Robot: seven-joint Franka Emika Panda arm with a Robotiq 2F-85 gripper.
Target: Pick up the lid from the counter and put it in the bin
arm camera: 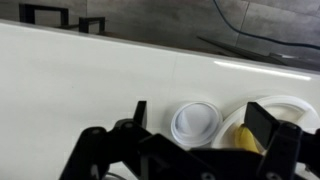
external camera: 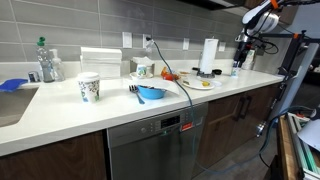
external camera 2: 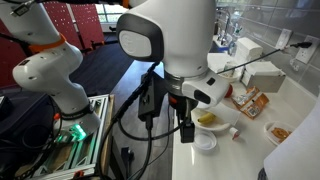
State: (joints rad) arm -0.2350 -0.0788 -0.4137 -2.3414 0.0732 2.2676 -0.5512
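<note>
I should lower my gripper toward the lid, which lies flat below the gap between my open fingers, until the fingers reach its rim, before I close them there.
The lid is a small round white plastic lid lying flat on the white counter. It also shows in an exterior view. My gripper is open and hangs above the lid, with one finger on each side and nothing held. It also shows in both exterior views, at the end of the counter. No bin is recognisable in any view.
A white plate with a yellow banana piece lies right beside the lid. On the counter stand a paper towel roll, a blue bowl, a patterned cup and a green-capped bottle.
</note>
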